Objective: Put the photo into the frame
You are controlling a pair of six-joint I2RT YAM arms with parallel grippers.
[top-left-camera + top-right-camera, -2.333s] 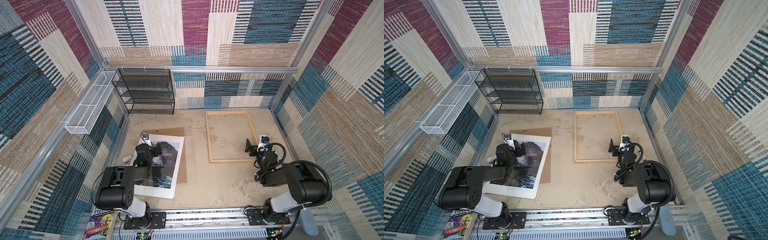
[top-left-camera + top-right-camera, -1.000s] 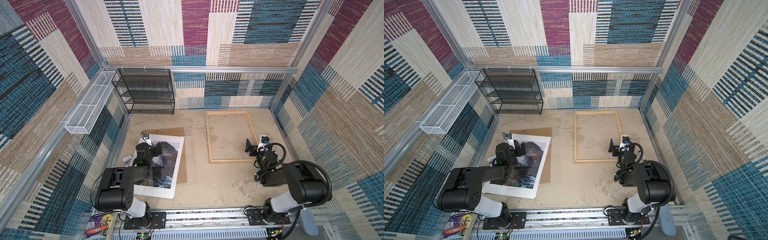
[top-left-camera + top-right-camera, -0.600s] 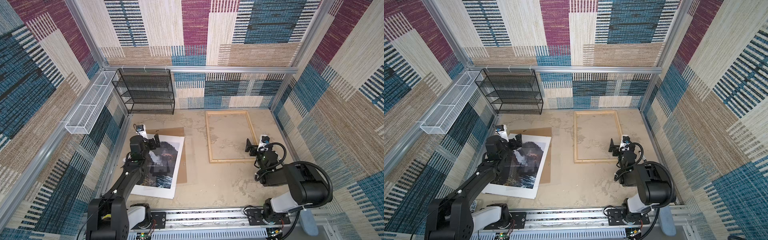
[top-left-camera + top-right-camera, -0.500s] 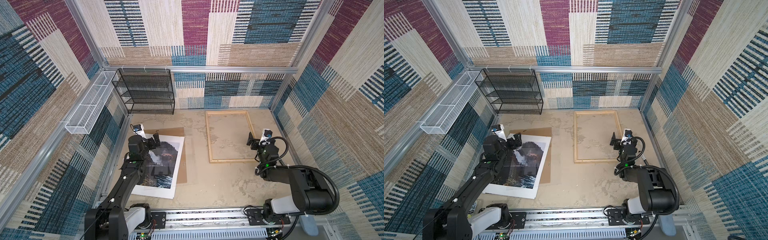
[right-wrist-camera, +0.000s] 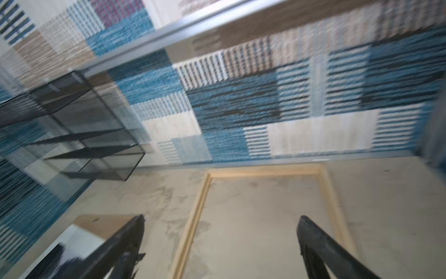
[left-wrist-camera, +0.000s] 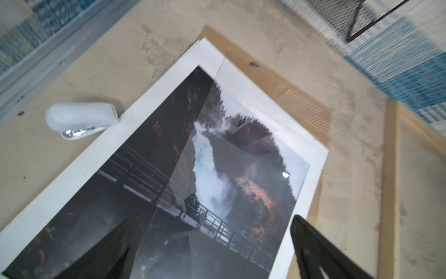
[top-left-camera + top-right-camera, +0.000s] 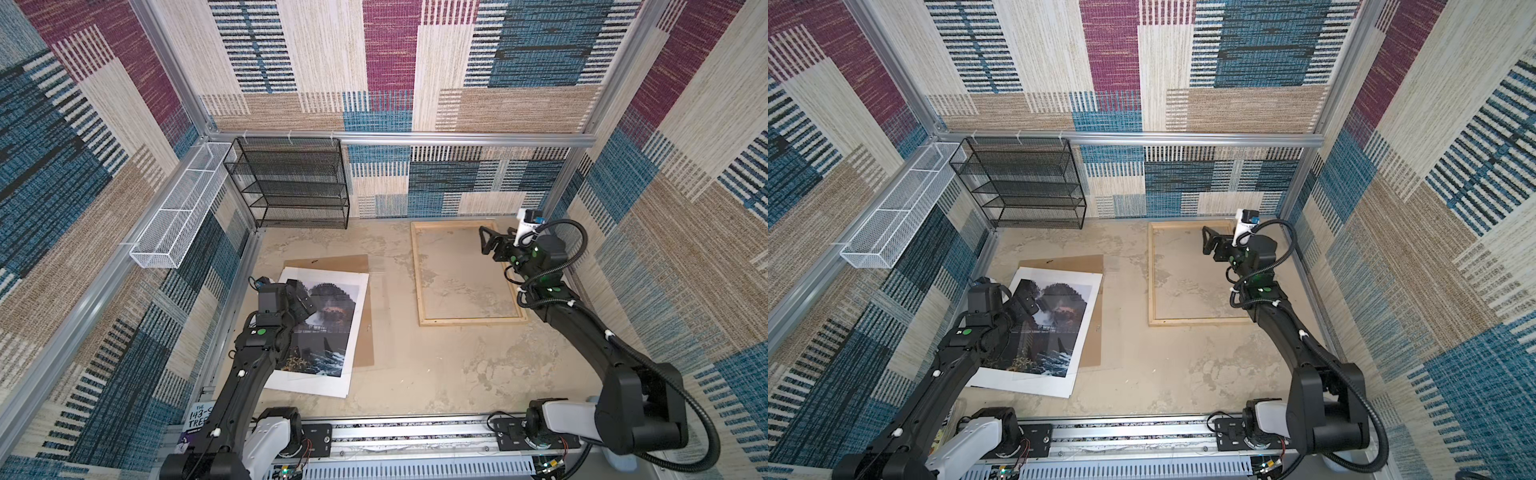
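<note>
My right gripper is still up over the empty wooden frame, away from the clear sheet (image 7: 384, 320) that lies partly over the photo, so it's too early to close it on the clear sheet's edge (image 7: 395, 308).
The photo (image 7: 328, 332) (image 7: 1059, 328) (image 6: 212, 169), a white-bordered print of dark cliffs and a white waterfall, lies flat at the left of the floor. My left gripper (image 7: 301, 297) (image 7: 1027, 305) (image 6: 213, 222) hovers open over its far left part, holding nothing. The frame (image 7: 419, 274) (image 7: 1152, 274) (image 5: 193, 229), thin pale wood strips, lies flat at the right with bare floor inside. My right gripper (image 7: 486, 241) (image 7: 1206, 241) (image 5: 222, 217) hangs open above the frame's far right part, with nothing between its fingers.
A brown backing board (image 7: 328, 264) lies under the photo, and a clear sheet (image 7: 376, 316) overlaps its right side. A small white stapler-like object (image 6: 79, 119) lies beside the photo's left edge. A black wire shelf (image 7: 291, 183) stands at the back; a white wire basket (image 7: 178, 216) hangs on the left wall.
Both arms have unfolded and reached away from their bases. The left gripper rose and turned while staying over the photo's far left part, the right gripper rose toward the frame's far right corner. Both stayed open.
</note>
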